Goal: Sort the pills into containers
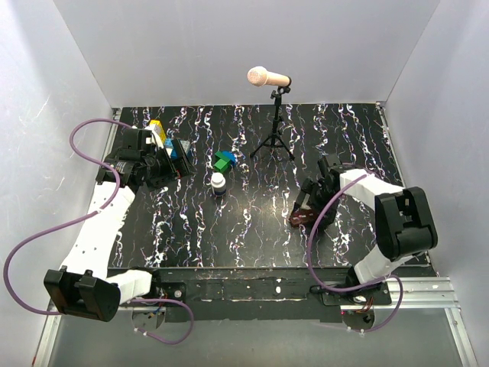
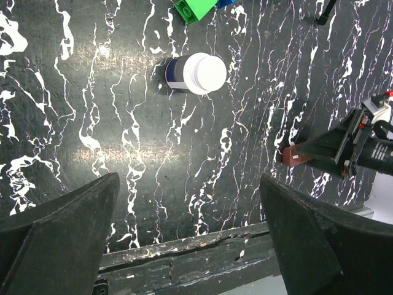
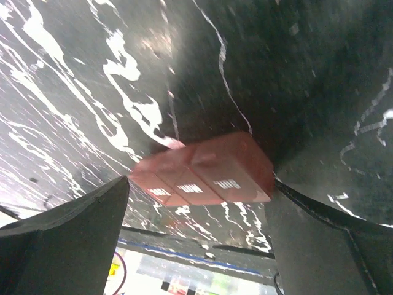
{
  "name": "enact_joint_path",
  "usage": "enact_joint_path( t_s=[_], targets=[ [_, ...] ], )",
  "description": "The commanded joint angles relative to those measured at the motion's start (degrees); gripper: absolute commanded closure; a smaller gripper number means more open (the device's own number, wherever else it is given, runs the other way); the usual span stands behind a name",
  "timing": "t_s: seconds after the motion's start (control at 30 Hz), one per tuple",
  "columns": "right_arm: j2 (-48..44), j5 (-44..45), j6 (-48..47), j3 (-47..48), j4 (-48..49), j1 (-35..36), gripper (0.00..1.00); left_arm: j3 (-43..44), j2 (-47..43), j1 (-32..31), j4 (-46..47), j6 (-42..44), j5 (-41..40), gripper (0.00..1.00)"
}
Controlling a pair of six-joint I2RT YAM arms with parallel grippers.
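Observation:
The container's long side [image 3: 193,188] reaches across my right gripper's open fingers. Next, I move left, swing the container round with a finger and pinch it across its narrow width [image 3: 191,167].
The container, a small reddish-brown box [image 3: 206,172] with lid segments marked by day in white letters, lies on the marbled table. My right gripper [image 3: 199,184] is open around it, and the box's right end sits against or very close to the right finger [image 3: 325,246]. From above, that gripper [image 1: 309,206] hangs over the box [image 1: 300,219] at the right. A white-capped bottle [image 1: 218,182] stands mid-table, upright in the left wrist view [image 2: 196,74]. My left gripper [image 1: 177,157] is open and empty at the back left, its fingers [image 2: 55,227] wide apart. No pills are in view.
Green and blue toy blocks [image 1: 224,160] sit just behind the bottle. Yellow and blue blocks [image 1: 158,128] lie by the left gripper. A microphone on a black tripod [image 1: 273,141] stands at the back centre. White walls close off three sides.

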Motion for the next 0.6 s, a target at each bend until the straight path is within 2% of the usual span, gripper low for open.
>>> enact_joint_path(
  t_s=[0.0,0.23,0.57],
  targets=[
    [3.5,0.6,0.7,5.8,2.3,0.4,0.04,2.1,0.0,0.1,-0.5,0.6,1.1,0.02],
    [10.0,5.0,-1.8,16.5,-2.4,3.8,0.04,2.0,0.5,0.1,-0.8,0.9,0.4,0.02],
    [17.7,18.8,-6.6,28.9,-11.9,14.7,0.04,-0.3,-0.8,0.1,-0.5,1.2,0.8,0.02]
  ],
)
